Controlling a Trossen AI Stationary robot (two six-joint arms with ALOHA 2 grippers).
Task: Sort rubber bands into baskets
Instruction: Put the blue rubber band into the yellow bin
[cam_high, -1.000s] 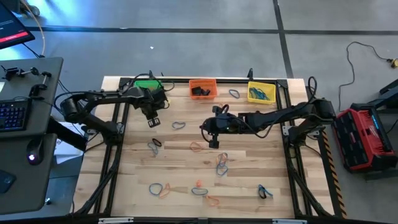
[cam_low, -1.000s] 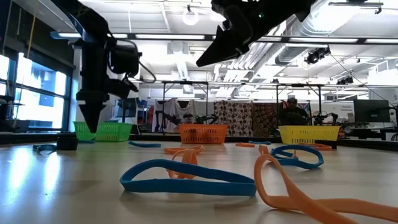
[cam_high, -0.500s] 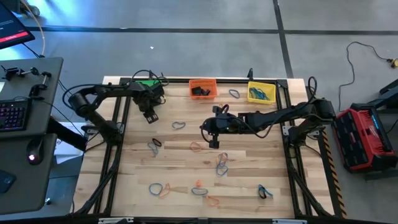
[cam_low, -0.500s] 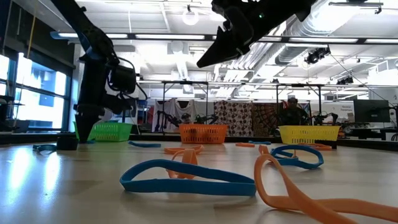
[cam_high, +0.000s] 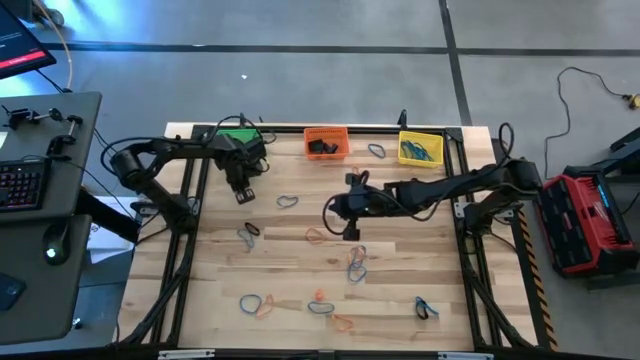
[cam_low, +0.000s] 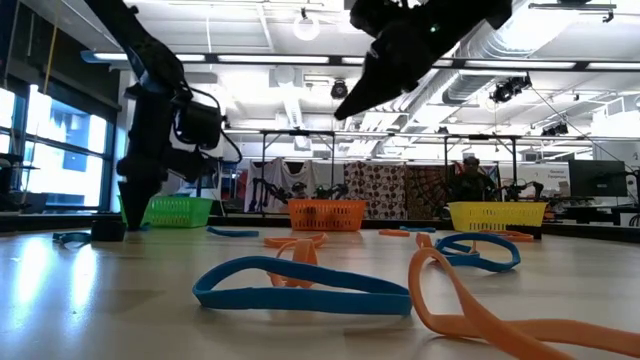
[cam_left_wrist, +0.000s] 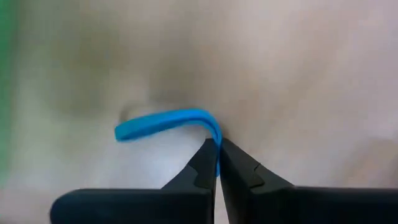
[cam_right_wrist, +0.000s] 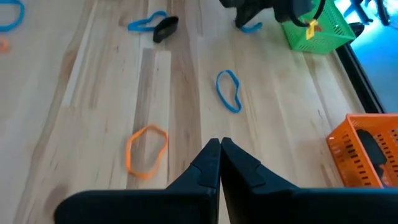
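Note:
The blue rubber band is in my left gripper, far from the yellow basket (cam_high: 421, 149), so next my right gripper grabs the band's loose end (cam_left_wrist: 129, 129) and brings it there.
Three baskets stand along the far edge: green (cam_high: 237, 137), orange (cam_high: 326, 142) and yellow (cam_high: 420, 147). Rubber bands lie scattered over the wooden table, among them a blue one (cam_high: 287, 201) and an orange one (cam_high: 316, 236). My left gripper (cam_high: 243, 192) points straight down just in front of the green basket and is shut on a blue rubber band (cam_left_wrist: 165, 122). My right gripper (cam_high: 348, 230) hangs shut above the table's middle, slanting down, with nothing between its fingers (cam_right_wrist: 219, 152); the orange band (cam_right_wrist: 147, 151) lies below it. My left gripper pinches one end of the blue rubber band (cam_left_wrist: 216, 134) between its two fingertips, coming from above and pointing down. The rest of the band curves away to one side, low over the wood; whether it rests on the table I cannot tell.
The yellow basket holds blue bands (cam_high: 418, 152) and the orange basket a black thing (cam_high: 318, 146). More blue and orange bands lie toward the near edge (cam_high: 262, 304) (cam_high: 356, 262) (cam_high: 425, 307). A blue band with a black one (cam_high: 248, 232) lies left of the middle.
My left gripper has sunk toward the table in front of the green basket, drifting slightly toward the left edge, and has shut on the blue band's end. My right gripper has tipped a little while staying over the table's middle.

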